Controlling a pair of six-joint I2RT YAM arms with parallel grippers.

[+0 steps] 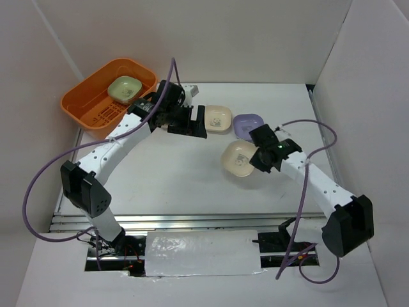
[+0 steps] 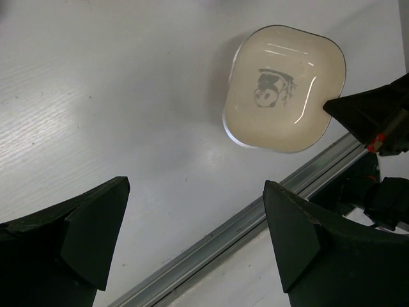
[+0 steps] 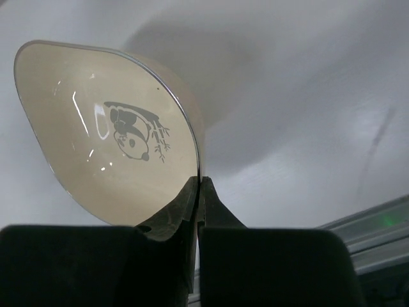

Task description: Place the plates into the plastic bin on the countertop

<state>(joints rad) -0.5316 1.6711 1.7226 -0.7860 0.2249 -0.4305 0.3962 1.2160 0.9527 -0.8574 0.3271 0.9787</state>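
Observation:
I should take the plate's free rim with my left gripper and carry the plate over, because my right gripper is holding the cream plate far from the orange bin.
The orange plastic bin stands at the far left of the white countertop with a green plate inside. My left gripper is open and empty, just right of the bin and beside a cream plate lying flat; its fingers stand wide apart in the left wrist view. A lavender plate lies right of that. My right gripper is shut on the rim of another cream panda plate, held tilted above the table; the grip shows in the right wrist view on that plate. It also shows in the left wrist view.
White walls enclose the table at the back and both sides. A metal rail runs along the front edge, also in the left wrist view. Purple cables loop from both arms.

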